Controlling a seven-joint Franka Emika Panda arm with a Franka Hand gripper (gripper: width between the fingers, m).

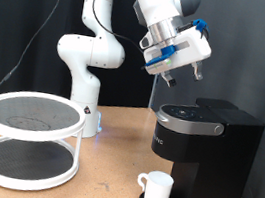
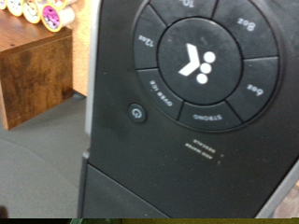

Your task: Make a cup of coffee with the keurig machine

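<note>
Next, I lift and straighten my gripper, because it hangs tilted over the keurig machine's top panel (image 1: 193, 114). Then I should close its fingers and move down onto the round middle button (image 2: 199, 63).
The black keurig machine (image 1: 203, 151) stands at the exterior view's right with its lid down. The white cup (image 1: 155, 191) sits on its round drip base, under the spout, handle toward the exterior view's left. My gripper (image 1: 182, 76) hangs tilted in the air just above the machine's silver-ringed top, touching nothing, with nothing seen between its fingers. The wrist view looks down at a slant on the machine's top panel (image 2: 198, 58), with its ring of buttons and a small power button (image 2: 137, 112). The fingers do not show there.
A white two-tier round rack (image 1: 30, 139) stands on the wooden table at the exterior view's left. The arm's white base (image 1: 86, 61) is behind it. In the wrist view a wooden box (image 2: 37, 65) with several coffee pods (image 2: 42, 11) lies beside the machine.
</note>
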